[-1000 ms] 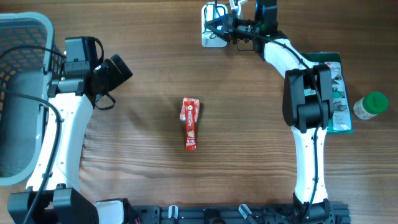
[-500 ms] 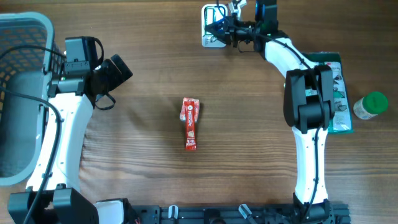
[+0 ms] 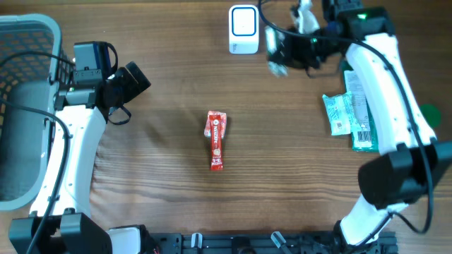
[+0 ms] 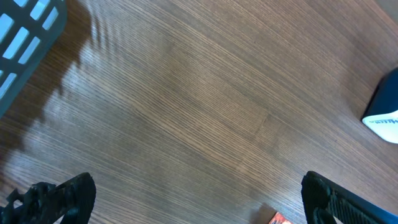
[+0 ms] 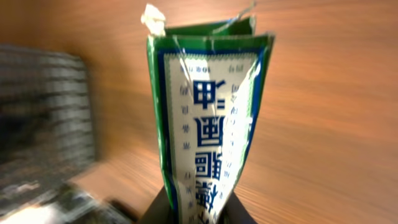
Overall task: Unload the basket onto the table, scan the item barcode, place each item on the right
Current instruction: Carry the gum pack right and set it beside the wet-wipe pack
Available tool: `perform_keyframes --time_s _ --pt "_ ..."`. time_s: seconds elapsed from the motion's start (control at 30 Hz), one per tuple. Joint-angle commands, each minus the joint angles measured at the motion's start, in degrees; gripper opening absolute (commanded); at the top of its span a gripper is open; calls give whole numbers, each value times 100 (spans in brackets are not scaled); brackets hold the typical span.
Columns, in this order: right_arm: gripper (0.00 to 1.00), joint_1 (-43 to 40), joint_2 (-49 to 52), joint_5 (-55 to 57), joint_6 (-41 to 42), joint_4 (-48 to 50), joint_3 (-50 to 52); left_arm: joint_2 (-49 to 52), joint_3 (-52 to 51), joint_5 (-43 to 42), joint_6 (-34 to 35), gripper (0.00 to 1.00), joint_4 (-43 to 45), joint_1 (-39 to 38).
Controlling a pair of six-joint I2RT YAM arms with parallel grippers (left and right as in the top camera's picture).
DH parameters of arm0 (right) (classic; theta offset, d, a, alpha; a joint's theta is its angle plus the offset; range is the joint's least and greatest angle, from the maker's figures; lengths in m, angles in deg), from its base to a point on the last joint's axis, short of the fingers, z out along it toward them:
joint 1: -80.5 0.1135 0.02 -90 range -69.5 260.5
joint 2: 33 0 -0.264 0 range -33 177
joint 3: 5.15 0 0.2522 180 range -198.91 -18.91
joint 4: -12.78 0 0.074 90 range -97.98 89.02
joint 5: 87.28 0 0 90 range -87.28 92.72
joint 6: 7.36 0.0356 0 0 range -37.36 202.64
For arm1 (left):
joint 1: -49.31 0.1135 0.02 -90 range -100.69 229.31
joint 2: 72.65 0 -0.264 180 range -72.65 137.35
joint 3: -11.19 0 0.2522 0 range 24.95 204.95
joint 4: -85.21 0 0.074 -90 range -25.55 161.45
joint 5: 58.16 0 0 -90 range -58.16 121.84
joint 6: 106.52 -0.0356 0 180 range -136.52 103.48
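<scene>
The wood point(image 3: 313, 123) beside the green packets is free for the green and white pouch point(image 5: 208, 118), so my right gripper should go on to that spot before it lets go there.
My right gripper point(image 3: 278, 62) hangs just right of the white barcode scanner point(image 3: 243, 29) at the table's far edge, blurred by motion. In the right wrist view the gripper point(image 5: 198, 210) is shut on the bottom end of a green and white pouch point(image 5: 208, 118) with blue print, held upright above the wood. My left gripper point(image 3: 134, 79) stands open at the left, and in its own view the gripper point(image 4: 199, 208) has only bare table between its fingers.
A red sachet point(image 3: 216, 139) lies mid-table, and its corner point(image 4: 278, 219) shows in the left wrist view. Green packets point(image 3: 349, 116) lie at the right beside my right arm. A grey basket point(image 3: 21, 42) fills the left edge. The scanner's side point(image 4: 384, 118) shows at the left wrist view's right.
My right gripper has swung from over the scanner to its right, still holding the pouch. Its arm has shifted, uncovering the green packets. The left arm has not moved.
</scene>
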Motion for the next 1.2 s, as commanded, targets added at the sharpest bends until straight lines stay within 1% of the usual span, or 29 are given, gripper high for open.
perform_keyframes --time_s 0.0,0.1,0.13,0.3,0.6,0.77,0.8,0.83,0.87,0.97,1.07,1.17 --pt "5 -22 83 2490 -577 -905 48 -52 48 57 -4 100 -4 22" --pt "4 -22 96 3213 -212 -1274 240 -52 48 57 -4 100 -4 22" --pt "5 -24 96 3532 -11 -1285 422 -52 48 57 -4 100 -4 22" --pt "5 -28 96 4216 492 -1084 1134 -52 48 57 -4 100 -4 22" --pt "5 -28 96 5366 476 -258 2684 -52 48 57 -4 100 -4 22" --pt "6 -28 96 5552 439 256 3217 -52 48 57 -7 100 -4 22" --pt "9 -28 96 5552 439 343 3283 -52 48 57 -7 100 -4 22" --pt "17 -28 96 5549 444 411 3329 -52 48 57 -7 100 -4 22" --pt "26 -28 96 5549 442 481 3368 -52 48 57 -4 100 -4 22" --pt "40 -28 96 5547 442 627 3405 -52 48 57 -7 100 -4 22" --pt "57 -28 96 5545 437 664 3405 -52 48 57 -4 100 -4 22" --pt "61 -28 96 5488 435 721 3405 -52 48 57 -4 100 -4 22"
